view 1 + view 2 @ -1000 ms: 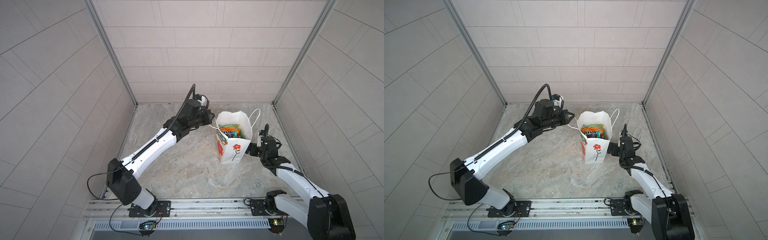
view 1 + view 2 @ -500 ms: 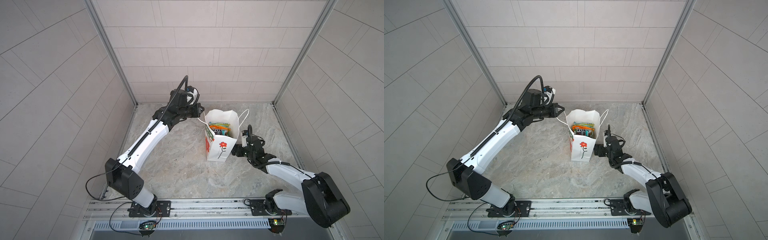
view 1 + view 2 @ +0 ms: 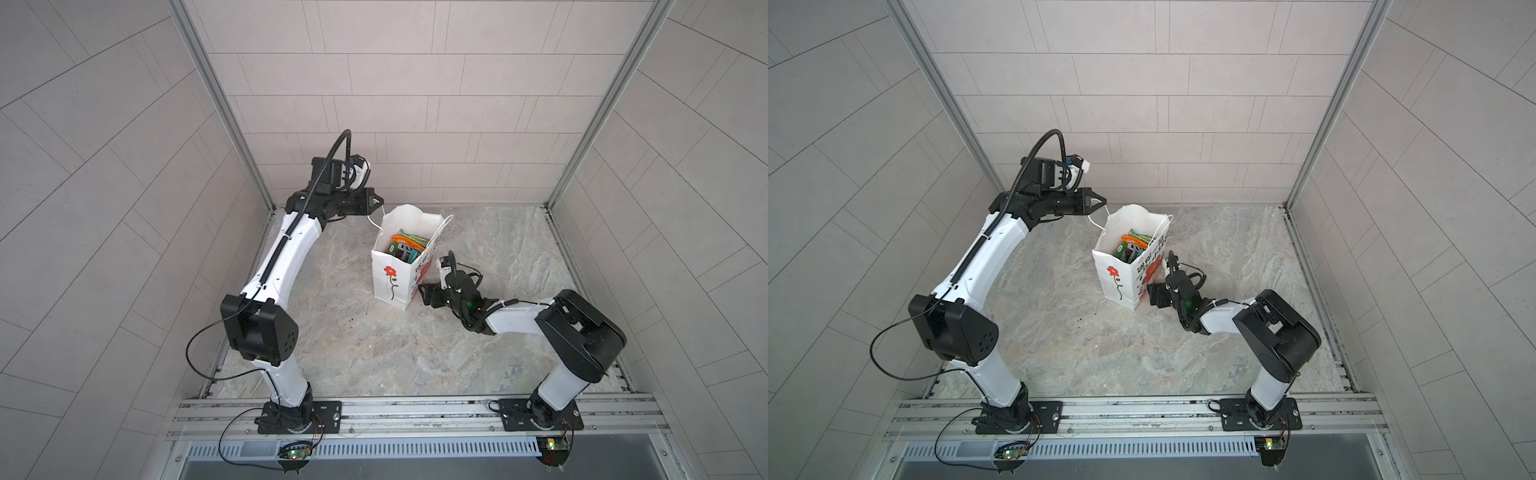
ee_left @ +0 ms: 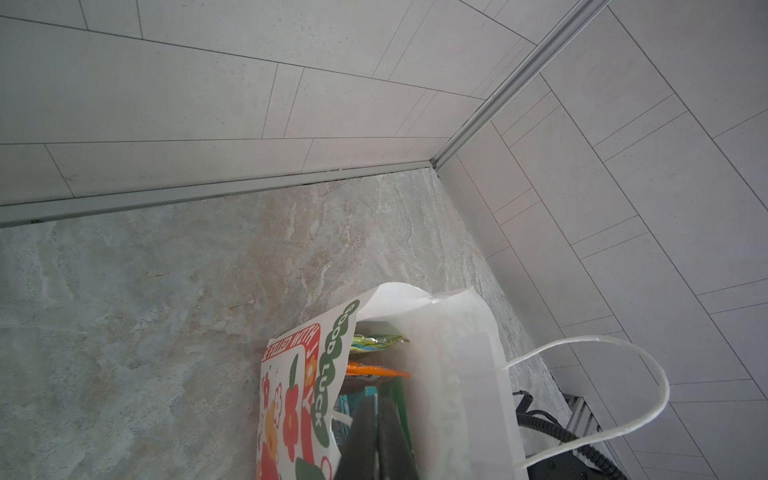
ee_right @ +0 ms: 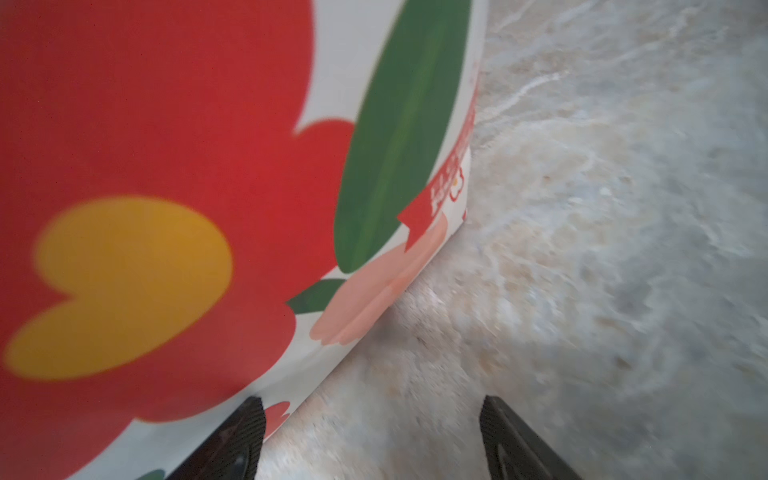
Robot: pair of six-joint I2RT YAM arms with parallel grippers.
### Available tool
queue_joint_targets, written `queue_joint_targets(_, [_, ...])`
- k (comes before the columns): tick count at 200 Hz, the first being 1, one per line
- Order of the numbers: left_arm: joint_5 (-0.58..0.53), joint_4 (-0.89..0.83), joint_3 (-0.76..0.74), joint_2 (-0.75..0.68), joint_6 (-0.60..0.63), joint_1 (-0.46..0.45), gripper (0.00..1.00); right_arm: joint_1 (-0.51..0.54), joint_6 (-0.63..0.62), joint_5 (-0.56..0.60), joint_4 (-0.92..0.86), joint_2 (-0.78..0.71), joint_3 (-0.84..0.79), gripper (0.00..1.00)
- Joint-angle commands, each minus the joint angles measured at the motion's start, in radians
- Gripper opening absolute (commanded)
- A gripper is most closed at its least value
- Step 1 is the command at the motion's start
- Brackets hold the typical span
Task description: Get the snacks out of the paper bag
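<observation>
The snacks [image 3: 407, 246] are below the rim of the upright paper bag, so next my left gripper tilts the bag by its cord handle [image 3: 373, 221], with the bag's opening toward my right gripper.
The white paper bag [image 3: 390, 278] [image 3: 1115, 278] stands on the stone floor with its mouth open. Its red flower drawing faces the front, and red-and-green print [image 5: 166, 166] covers its right side. The snacks [image 3: 405, 247] [image 3: 1133, 245] stick up inside as glossy green-yellow, orange and teal packets [image 4: 374, 345]. My left gripper [image 3: 376, 202] [image 3: 1100, 203] [image 4: 376, 432] is shut on a cord handle at the bag's back left rim. My right gripper [image 3: 424, 291] [image 3: 1150, 291] [image 5: 370, 424] is open and low at the bag's bottom right edge, with one finger [image 5: 245, 432] against the printed side.
The other cord handle [image 4: 660, 386] loops free over the bag's right rim. The back wall [image 3: 415, 166] rises just behind the left gripper. A metal rail [image 3: 415, 411] carries both arm bases at the front.
The left gripper has pulled the bag by its handle to the left and back. The right gripper has followed it left, dropped to the bag's base, and its jaws have narrowed a little.
</observation>
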Motion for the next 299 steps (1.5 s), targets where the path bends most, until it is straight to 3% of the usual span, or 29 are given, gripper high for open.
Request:
queue_joint_targets(1, [0.045,-0.014,0.089,-0.008,0.106,0.027,0.00,0.043,0.038,0.073,0.092,0.063,0.061,0.82])
queue_joint_targets(51, [0.083,-0.031,0.130,0.029,0.168,0.088,0.00,0.090,0.065,0.115,0.101,0.222,0.236,0.82])
queue_joint_targets(105, [0.130,-0.048,0.207,0.095,0.194,0.094,0.00,0.119,0.112,0.120,0.096,0.343,0.406,0.82])
queue_joint_targets(131, [0.139,-0.047,0.216,0.110,0.186,0.090,0.00,0.122,0.128,0.123,0.092,0.349,0.414,0.82])
queue_joint_targets(181, [0.132,-0.045,0.146,0.060,0.162,0.068,0.00,0.113,0.050,0.160,-0.011,0.182,0.251,0.84])
queue_joint_targets(222, [0.058,-0.034,0.032,-0.039,0.176,0.011,0.00,0.060,0.027,0.187,-0.059,-0.020,0.050,0.85])
queue_joint_targets(263, [-0.026,-0.025,-0.054,-0.130,0.177,-0.076,0.00,-0.021,-0.030,0.213,-0.254,-0.227,-0.044,0.86])
queue_joint_targets(299, [-0.129,0.027,-0.158,-0.208,0.162,-0.163,0.00,-0.072,-0.086,0.322,-0.451,-0.391,-0.070,0.87])
